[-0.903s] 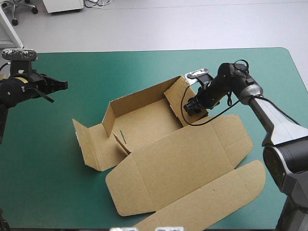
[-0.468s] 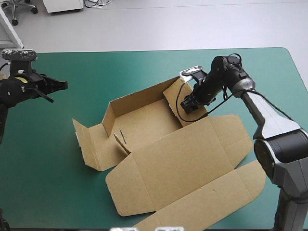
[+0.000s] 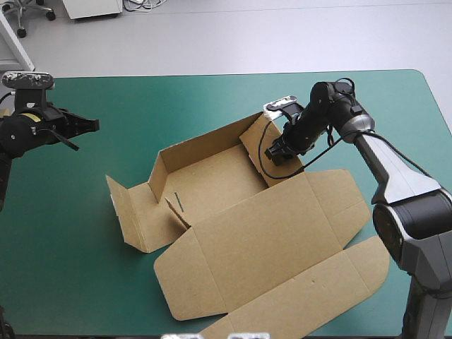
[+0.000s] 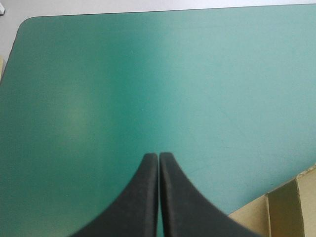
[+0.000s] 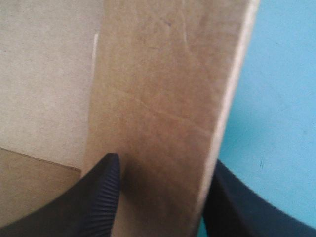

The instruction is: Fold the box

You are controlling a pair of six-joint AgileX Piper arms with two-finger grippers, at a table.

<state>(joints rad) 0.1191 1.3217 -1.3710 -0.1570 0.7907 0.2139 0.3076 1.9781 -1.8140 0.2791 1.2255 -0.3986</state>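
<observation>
The robot should expect the flat lid panel [image 3: 268, 236] to trail along spread open when it turns the brown box, since the panel is joined to the box along a crease [image 3: 248, 200].
The brown box [image 3: 240, 233] lies half formed at the table's middle. Its back wall and right side flap [image 3: 258, 138] are raised, and the lid panels lie flat toward the near edge. My right gripper [image 3: 277, 152] is at that right side flap. In the right wrist view the gripper [image 5: 165, 160] is open, with one black finger on each face of the tilted flap [image 5: 163, 74]. My left gripper [image 3: 88, 126] hovers over bare cover at the left, apart from the box. It is shut [image 4: 158, 157], with a box corner [image 4: 281, 212] ahead and to the side.
The teal-green cover [image 3: 367, 113] shows bare on the far and left parts of the table. The flat lid panel [image 3: 311, 293] reaches close to the near edge. A low left flap [image 3: 131, 212] stands half raised.
My right gripper moved a little toward the table's left with the right side flap, which tipped more upright, then held still. The left arm has not moved.
</observation>
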